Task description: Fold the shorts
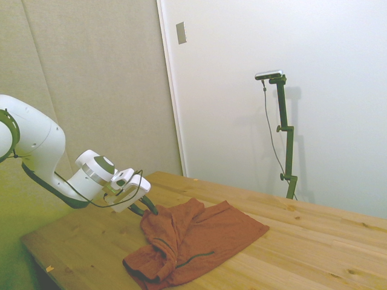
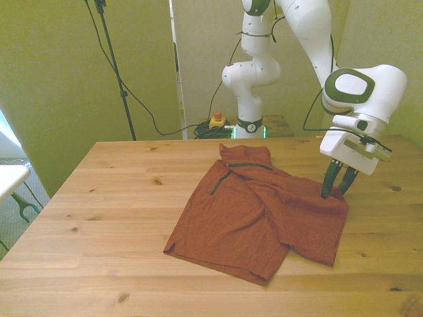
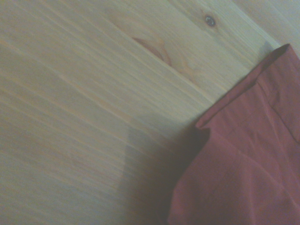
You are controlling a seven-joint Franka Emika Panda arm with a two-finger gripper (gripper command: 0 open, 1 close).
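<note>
The hems separate at a notch (image 2: pixel 289 248), so the leg (image 2: pixel 312 216) under the robot's gripper will fold over the other leg, which stays in place, when the robot carries it across.
The rust-red shorts (image 2: pixel 258 214) lie spread and partly folded in the middle of the table, with the waistband (image 2: pixel 246 157) toward the far edge and a dark pocket zipper (image 2: pixel 220 183) on top. My gripper (image 2: pixel 334 190) is down at the shorts' corner on the front view's right. It is open, its dark fingers a small gap apart astride the cloth's edge. From the side, the gripper (image 1: pixel 147 210) meets the shorts (image 1: pixel 193 238) at their far-left corner. The wrist view holds a hem corner of the shorts (image 3: pixel 248 164) on bare wood.
The wooden table (image 2: pixel 99 198) stretches wide to the front view's left of the cloth. A yellow-and-red button box (image 2: pixel 216 121) sits beyond the far edge by the robot's base. A white object (image 2: pixel 10 177) juts in at the front view's left edge.
</note>
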